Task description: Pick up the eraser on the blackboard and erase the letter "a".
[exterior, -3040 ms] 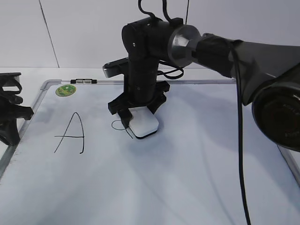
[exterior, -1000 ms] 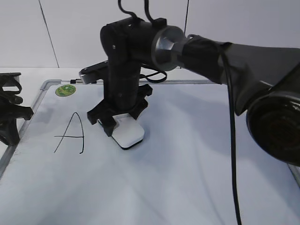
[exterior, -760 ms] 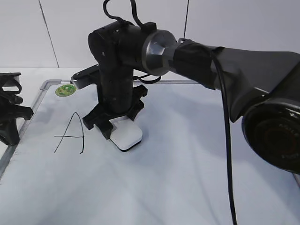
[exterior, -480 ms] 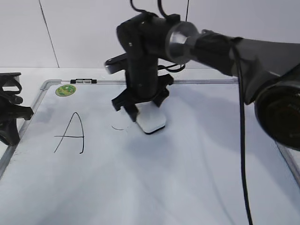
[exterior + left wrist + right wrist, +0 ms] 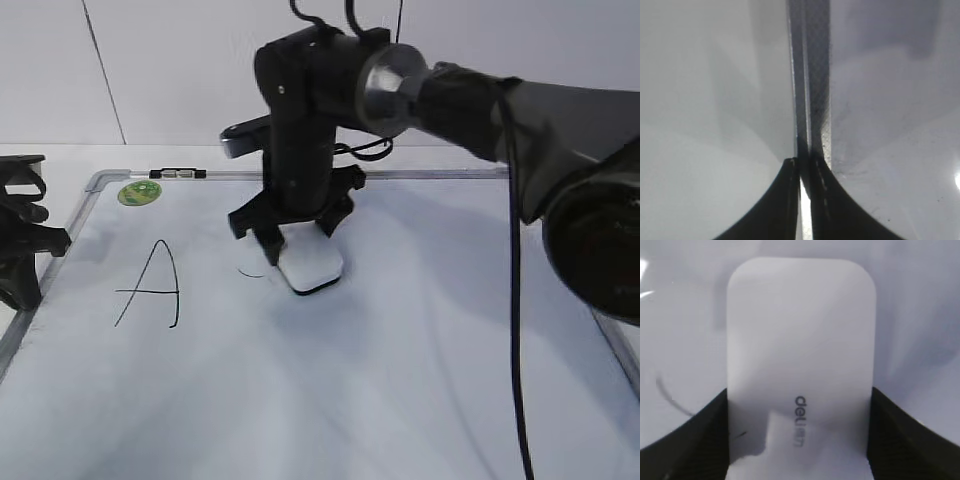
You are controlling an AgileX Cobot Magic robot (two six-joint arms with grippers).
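I can see a short curved stroke [image 5: 250,274] of the letter "a" past the white eraser's edge, so next I wipe the eraser back over that stroke with my right gripper.
My right gripper [image 5: 292,240] is shut on the white eraser [image 5: 311,266] and presses it flat on the whiteboard [image 5: 380,380]. In the right wrist view the eraser [image 5: 800,365] fills the space between the two black fingers [image 5: 799,440]. Only a short curved stroke of the letter "a" [image 5: 250,271] shows, just left of the eraser; it also shows in the right wrist view [image 5: 670,399]. My left gripper [image 5: 18,240] is shut and empty at the board's left frame [image 5: 812,90], fingertips [image 5: 804,167] nearly touching.
A large capital "A" [image 5: 152,285] is drawn on the left of the board. A round green sticker [image 5: 139,193] and a small black-and-clear clip [image 5: 178,174] sit at the top left of the frame. A white wall stands behind.
The right gripper swept the eraser left over the "a", back right, then a little left again. The full loop seen earlier is now only a short arc. The left arm has not moved.
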